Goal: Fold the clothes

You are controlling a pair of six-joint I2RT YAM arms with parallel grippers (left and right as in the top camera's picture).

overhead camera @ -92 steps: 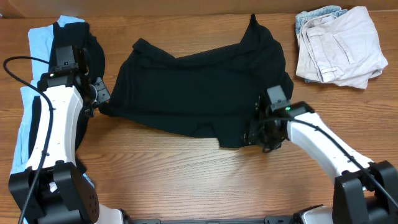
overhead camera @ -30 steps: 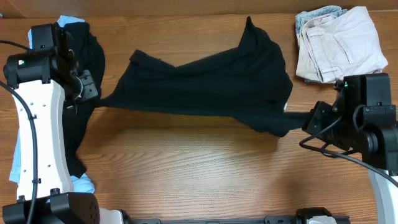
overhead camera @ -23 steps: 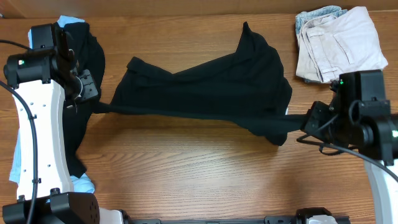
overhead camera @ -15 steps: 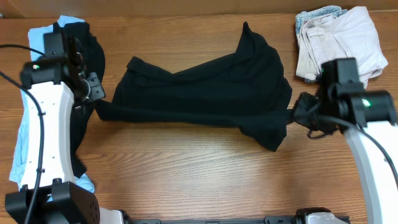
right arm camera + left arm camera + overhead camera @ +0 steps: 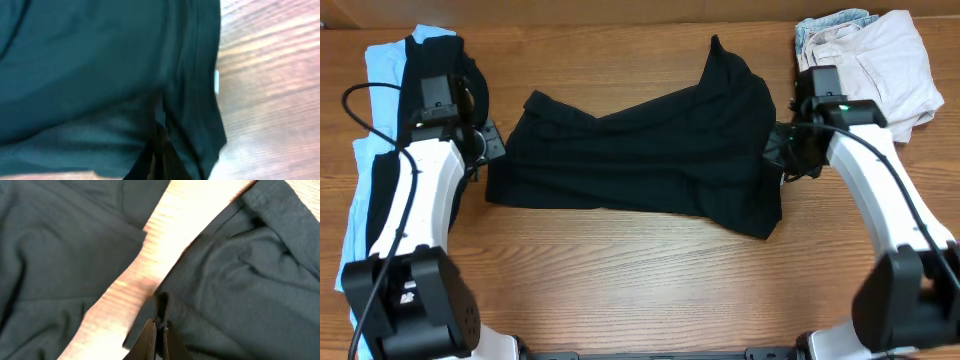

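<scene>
The black shirt's far corner point(image 5: 524, 120) angles in from the shirt's side edge, so next my left gripper leaves that edge, grabs the corner's tip point(image 5: 536, 98) and pulls it out straight.
A black short-sleeved shirt point(image 5: 640, 150), one of the clothes, lies spread across the middle of the wooden table. At its left edge my left gripper point(image 5: 486, 150) is shut on a pinched fold of black fabric point(image 5: 162, 305), its fingertips point(image 5: 150, 339) pressed together. Over on the shirt's right edge my right gripper point(image 5: 778, 152) is likewise shut on dark cloth point(image 5: 100, 75), and a small white label point(image 5: 216, 81) shows near that hem. More clothes, light blue and black point(image 5: 380, 70), lie under the left arm.
A crumpled pile of beige and pale denim garments point(image 5: 865, 70) sits at the back right corner, just beyond the right arm. Bare wood point(image 5: 620, 270) stretches in front of the shirt to the table's near edge.
Both grippers have moved, the right one up and back to the shirt's right edge. The shirt is now lifted at both sides.
</scene>
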